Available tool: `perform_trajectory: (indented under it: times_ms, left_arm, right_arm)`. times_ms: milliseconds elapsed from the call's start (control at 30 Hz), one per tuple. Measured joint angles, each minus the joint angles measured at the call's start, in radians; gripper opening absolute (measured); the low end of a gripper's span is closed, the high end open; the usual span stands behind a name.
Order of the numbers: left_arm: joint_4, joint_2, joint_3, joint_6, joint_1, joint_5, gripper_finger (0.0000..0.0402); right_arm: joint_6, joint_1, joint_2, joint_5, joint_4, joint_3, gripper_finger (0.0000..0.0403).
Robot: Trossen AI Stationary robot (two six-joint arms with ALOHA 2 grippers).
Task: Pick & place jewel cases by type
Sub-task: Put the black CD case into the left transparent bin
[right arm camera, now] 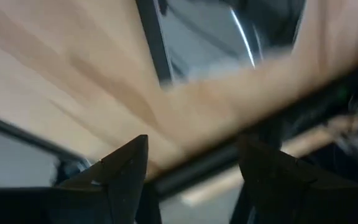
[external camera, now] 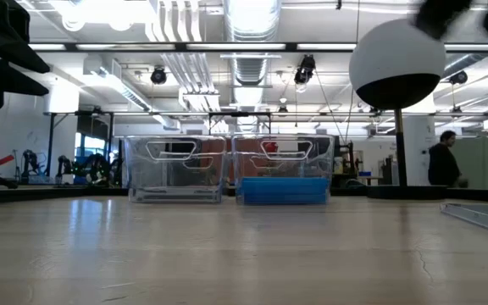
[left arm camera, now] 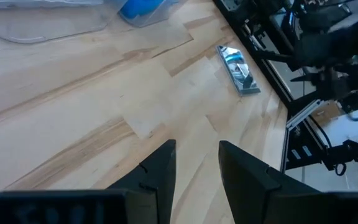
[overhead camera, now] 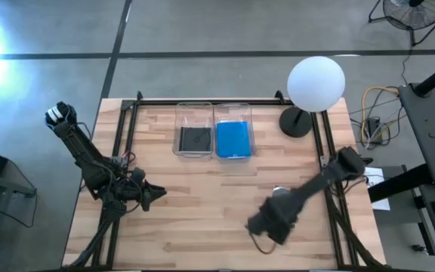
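The shiny case (left arm camera: 238,70) is lying flat, far from the robot's left gripper, so next the right gripper moves in behind its rail-side edge (left arm camera: 248,70) and pushes the case toward the middle.
Two clear bins stand side by side at the table's far middle. The left bin (overhead camera: 194,130) holds a dark jewel case (overhead camera: 195,139); the right bin (overhead camera: 234,130) holds bright blue cases (overhead camera: 232,139), which show as a blue stack (external camera: 285,190) in the low view. One more thin case (left arm camera: 238,70) with a shiny face lies flat on the wood toward the right, (overhead camera: 278,190). My right gripper (right arm camera: 191,168) hangs open and blurred just near of that case, touching nothing. My left gripper (left arm camera: 197,162) waits open over the table's left part (overhead camera: 157,196).
A lamp with a white globe (overhead camera: 316,81) stands on a dark base (overhead camera: 296,122) at the far right corner. Black frame rails (overhead camera: 127,128) run along the table's left and right sides. Bare wood lies between the bins and the near edge.
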Motion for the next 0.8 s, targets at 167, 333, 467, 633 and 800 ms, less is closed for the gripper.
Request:
perform_trajectory:
  times_ms: [167, 333, 467, 633, 800]
  left_arm:
    - [0.002, 0.000, 0.000, -0.012, 0.000, 0.011, 0.0104]
    - [0.016, 0.000, 0.000, -0.012, 0.000, 0.014, 0.0104]
    - [0.037, 0.000, 0.000, -0.013, 0.000, 0.043, 0.0104]
    - [0.094, 0.002, 0.000, -0.014, 0.000, 0.065, 0.0104]
    - [0.112, 0.003, 0.000, -0.014, 0.000, 0.064, 0.0104]
  right_arm:
    - [0.013, 0.094, 0.000, -0.161, 0.013, -0.171, 0.0230]
    - [-0.112, 0.111, -0.001, -0.172, 0.166, -0.328, 0.0228]
    - [-0.130, 0.099, -0.016, -0.118, 0.311, -0.439, 0.0228]
    - [-0.088, 0.078, -0.091, -0.009, 0.441, -0.543, 0.0228]
    - [-0.030, 0.011, -0.138, 0.138, 0.557, -0.553, 0.0228]
